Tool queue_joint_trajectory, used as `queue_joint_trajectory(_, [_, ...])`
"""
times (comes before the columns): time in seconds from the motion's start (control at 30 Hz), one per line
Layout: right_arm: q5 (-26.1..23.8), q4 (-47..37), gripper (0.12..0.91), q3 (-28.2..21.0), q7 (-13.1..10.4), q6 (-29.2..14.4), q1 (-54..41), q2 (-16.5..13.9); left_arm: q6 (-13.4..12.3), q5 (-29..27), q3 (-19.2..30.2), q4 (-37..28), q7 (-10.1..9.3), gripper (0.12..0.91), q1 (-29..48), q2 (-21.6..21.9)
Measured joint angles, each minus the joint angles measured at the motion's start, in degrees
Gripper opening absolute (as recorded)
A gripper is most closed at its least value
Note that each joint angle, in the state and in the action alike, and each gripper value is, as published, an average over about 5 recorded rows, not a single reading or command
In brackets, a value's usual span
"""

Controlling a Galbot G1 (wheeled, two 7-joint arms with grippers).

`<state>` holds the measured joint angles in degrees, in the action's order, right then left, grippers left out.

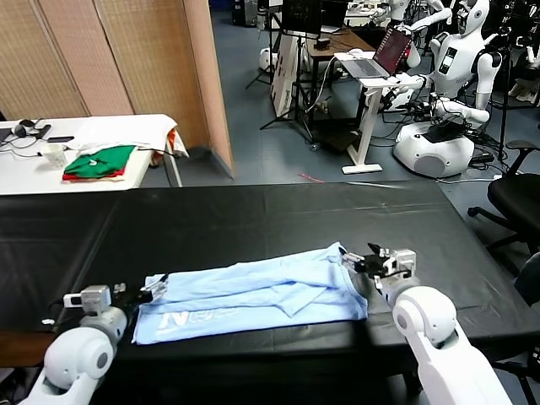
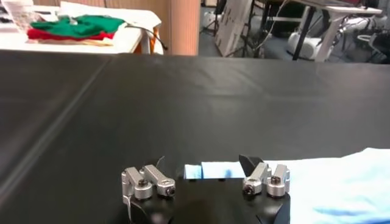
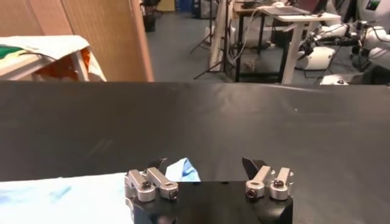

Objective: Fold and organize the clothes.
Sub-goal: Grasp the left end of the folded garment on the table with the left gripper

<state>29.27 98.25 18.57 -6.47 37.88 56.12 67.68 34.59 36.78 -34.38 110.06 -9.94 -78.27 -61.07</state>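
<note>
My left gripper should, as the folded T-shirt lies slanted, its lettered end (image 1: 173, 319) closer to me, pinch that end's far corner (image 1: 152, 280) and move it forward before folding.
The pale sky-blue T-shirt (image 1: 253, 295) lies flat on the black table (image 1: 253, 219), folded into a long band, with white lettering near its left end. My left gripper (image 1: 153, 287) is open at the shirt's left end. In the left wrist view the shirt's edge (image 2: 213, 170) lies between the open fingers of the left gripper (image 2: 204, 163). My right gripper (image 1: 354, 262) is open at the shirt's right end. In the right wrist view a shirt corner (image 3: 183, 170) sits next to one finger of the right gripper (image 3: 205, 164). Neither gripper holds anything.
A white table (image 1: 101, 126) at the back left carries folded green and red garments (image 1: 99, 162) and a cup. Desks, a laptop (image 1: 384, 55), other robots and a black chair (image 1: 515, 198) stand beyond and right of the black table.
</note>
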Motion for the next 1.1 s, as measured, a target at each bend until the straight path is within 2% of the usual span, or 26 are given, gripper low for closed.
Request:
queue_joint_trajectory(0.07, [-0.19, -0.43, 0.672, -0.12, 0.30, -0.09, -0.22, 0.23, -0.03, -0.03, 0.04, -0.23, 0.00, 0.872, 0.07, 0.01])
queue_joint_trajectory(0.13, [-0.31, -0.65, 0.569, -0.15, 0.47, -0.16, -0.33, 0.39, -0.09, -0.09, 0.14, -0.47, 0.00, 0.827, 0.17, 0.00])
queue_joint_trajectory(0.23, [-0.34, -0.75, 0.380, -0.16, 0.52, -0.24, -0.35, 0.52, -0.29, -0.33, 0.49, -0.90, 0.02, 0.715, 0.45, -0.04])
queue_joint_trajectory(0.33, [-0.41, -0.56, 0.213, 0.04, 0.26, -0.39, -0.06, 0.79, -0.55, -0.85, 0.89, -1.38, 0.40, 0.546, 0.85, -0.07])
queue_joint_trajectory(0.43, [-1.06, 0.16, 0.145, 0.59, -0.59, -0.68, 0.70, 1.38, -0.92, -1.74, 1.33, -1.95, 1.25, 0.359, 1.32, 0.06])
queue_joint_trajectory(0.5, [-2.16, 0.95, 0.142, 1.19, -1.23, -1.22, 1.53, 1.98, -1.29, -2.47, 1.72, -2.37, 1.80, 0.231, 1.68, 0.27])
queue_joint_trajectory(0.57, [-3.52, 1.98, 0.142, 1.87, -1.88, -2.02, 2.64, 2.75, -1.65, -3.15, 2.19, -2.90, 2.24, 0.166, 2.19, 0.58])
queue_joint_trajectory(0.77, [-5.34, 4.90, 0.142, 3.46, -2.71, -3.08, 5.83, 4.96, -2.43, -3.24, 4.09, -5.38, 2.82, 0.152, 5.39, 2.12])
queue_joint_trajectory(0.87, [-5.18, 5.92, 0.199, 3.82, -2.17, -2.57, 6.32, 4.99, -2.59, -2.90, 4.70, -6.17, 2.86, 0.152, 6.80, 2.79])
queue_joint_trajectory(0.97, [-4.72, 7.07, 0.358, 4.20, -1.20, -2.17, 6.68, 4.42, -3.36, -3.37, 4.61, -6.08, 2.87, 0.198, 6.97, 2.91])
queue_joint_trajectory(1.03, [-4.27, 7.97, 0.491, 4.51, -0.59, -2.02, 7.09, 3.83, -4.24, -4.15, 4.27, -5.66, 2.87, 0.292, 6.66, 2.83])
queue_joint_trajectory(1.1, [-3.85, 8.97, 0.604, 4.82, -0.07, -1.97, 7.60, 3.21, -5.24, -5.05, 3.79, -4.98, 2.76, 0.424, 6.13, 2.66])
